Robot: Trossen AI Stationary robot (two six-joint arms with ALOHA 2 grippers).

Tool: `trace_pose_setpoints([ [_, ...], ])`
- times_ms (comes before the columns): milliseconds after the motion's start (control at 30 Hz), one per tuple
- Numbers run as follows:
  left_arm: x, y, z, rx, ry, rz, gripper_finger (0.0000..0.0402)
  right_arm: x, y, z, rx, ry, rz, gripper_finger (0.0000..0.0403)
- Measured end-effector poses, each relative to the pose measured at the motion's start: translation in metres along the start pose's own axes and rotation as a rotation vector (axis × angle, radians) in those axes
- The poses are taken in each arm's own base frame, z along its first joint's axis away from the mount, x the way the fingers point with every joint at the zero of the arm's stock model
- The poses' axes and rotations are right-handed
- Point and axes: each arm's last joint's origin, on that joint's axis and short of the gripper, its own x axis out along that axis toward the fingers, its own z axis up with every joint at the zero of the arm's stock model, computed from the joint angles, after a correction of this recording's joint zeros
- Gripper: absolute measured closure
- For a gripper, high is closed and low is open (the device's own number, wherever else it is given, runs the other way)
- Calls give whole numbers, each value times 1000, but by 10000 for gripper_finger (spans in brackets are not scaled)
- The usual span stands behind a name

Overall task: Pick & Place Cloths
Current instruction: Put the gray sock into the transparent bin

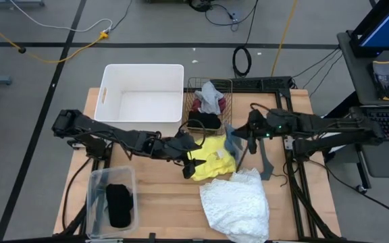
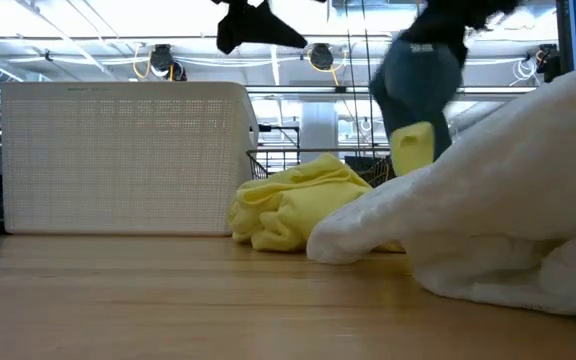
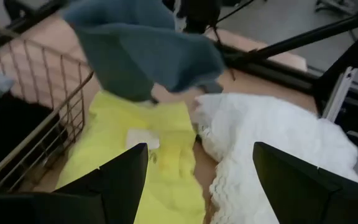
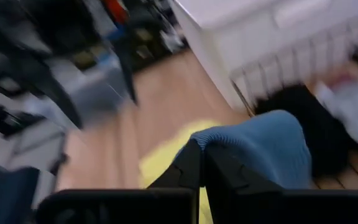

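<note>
The grey-blue cloth hangs from my right gripper straight ahead of my left gripper's open fingers. My left gripper should go on toward the grey-blue cloth's loose part [image 3: 191, 65] until its fingers close.
My right gripper [image 1: 238, 138] is shut on a grey-blue cloth [image 1: 231, 143] above the table's middle, beside the wire basket [image 1: 208, 86]. The left wrist view shows this cloth [image 3: 148, 50] hanging ahead. My left gripper [image 1: 189, 156] is open over the crumpled yellow cloth [image 1: 211, 160], its fingers [image 3: 120, 174] apart above it, touching nothing. The large white lacy piece [image 1: 236, 204] lies near the table's front edge. Maroon, black and pale grey cloths sit in the basket. A black cloth [image 1: 118, 204] lies in a clear tub. My right gripper pinches the grey-blue cloth at a bunched upper fold [image 4: 229, 146] between its two fingers [image 4: 188, 165]. The cloth [image 2: 418, 85] hangs below the gripper. Its lower end is hidden behind the white piece in the low view.
A white bin [image 1: 144, 94] stands at the far left, with the wire basket to its right. The clear tub [image 1: 94, 202] is at the near left corner. A thin dark V-shaped bar [image 1: 266, 162] lies right of the yellow cloth. Bare wood shows between the tub and the white piece.
</note>
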Motion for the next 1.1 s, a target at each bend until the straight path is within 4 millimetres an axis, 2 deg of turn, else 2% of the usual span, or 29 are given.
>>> trace_pose_setpoints([
  [233, -1, -7, 7, 32, -95, -21, 105, 2, 29, 19, -41, -146, 164, 402],
  [433, -4, -12, 14, 79, -206, 28, 105, 12, 48, 21, -61, -181, 251, 403],
  [667, -9, -21, 24, 101, -321, -10, 105, 29, 61, 21, -89, -229, 309, 403],
  [1100, -9, -21, 26, 90, -342, -17, 105, 51, 78, 17, -97, -248, 472, 403],
])
